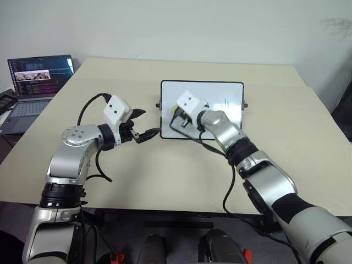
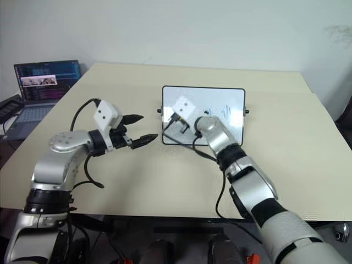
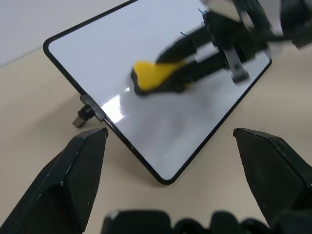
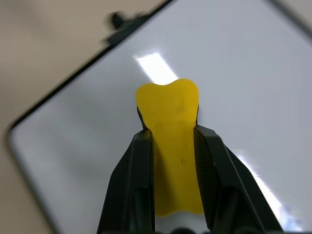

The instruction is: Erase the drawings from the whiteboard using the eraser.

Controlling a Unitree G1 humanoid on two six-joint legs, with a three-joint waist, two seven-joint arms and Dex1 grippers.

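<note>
My right gripper should bring the eraser back to wipe the blue drawings, because the eraser is at the clean end of the whiteboard (image 1: pixel 169 108), past those drawings.
The whiteboard (image 1: pixel 220 91) lies propped on the tan table, black-framed with small side knobs. Thin blue drawings (image 2: pixel 224 109) sit on its right half. My right gripper (image 4: pixel 173 134) is shut on the yellow eraser (image 4: pixel 168 105), whose dark underside rests against the board's left half (image 3: pixel 153 75). The eraser also peeks out yellow beside the right wrist (image 1: pixel 175 114). My left gripper (image 1: pixel 146 124) stands open and empty just off the board's near left corner, its fingers (image 3: pixel 83 170) spread wide and apart from the frame.
An open laptop (image 1: pixel 38 77) with a lit screen sits at the table's far left corner. The tan table (image 1: pixel 165 170) stretches bare in front of the board and to its right. A black cable loops from the right arm onto the table.
</note>
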